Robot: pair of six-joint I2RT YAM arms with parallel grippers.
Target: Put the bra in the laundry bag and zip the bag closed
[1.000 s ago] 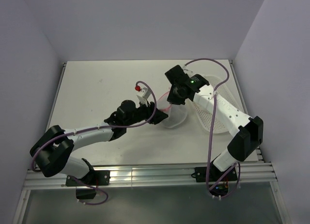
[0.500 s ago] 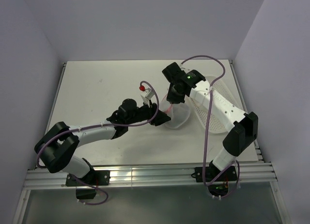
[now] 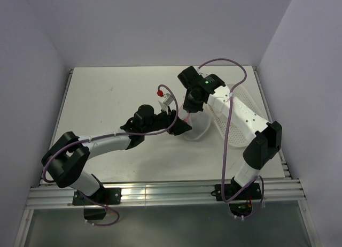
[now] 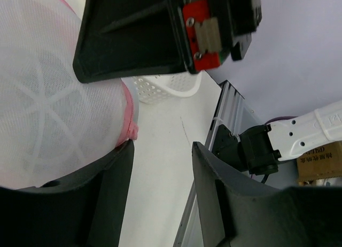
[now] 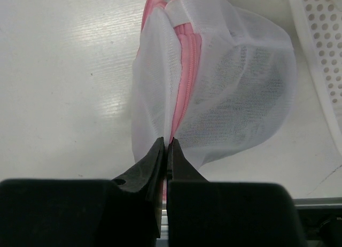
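The pink trim's loose end (image 4: 132, 130) sticks out next to my open left gripper, so I should keep easing the gripper's fingers around that loose end until they can close on it.
The laundry bag (image 3: 196, 130) is a white mesh pouch with pink zipper trim, held up over mid-table. My right gripper (image 3: 187, 117) is shut on the pink trim; the right wrist view shows the jaws (image 5: 167, 141) pinched on the zipper line, with the bag (image 5: 240, 86) hanging beyond them. My left gripper (image 3: 181, 127) is open at the bag's left side. In the left wrist view (image 4: 160, 145) one finger (image 4: 115, 167) touches the bag's (image 4: 48, 108) pink edge, and bare table shows between the jaws. The black bra shows in no view.
A white perforated basket (image 3: 243, 116) lies right of the bag, under the right arm; it also shows in the left wrist view (image 4: 165, 86) and the right wrist view (image 5: 320, 49). The right arm's base (image 4: 256, 151) and the table's rail stand near.
My right gripper has shifted left and back, still pinching the pink trim. My left gripper has moved right and closer to the bag.
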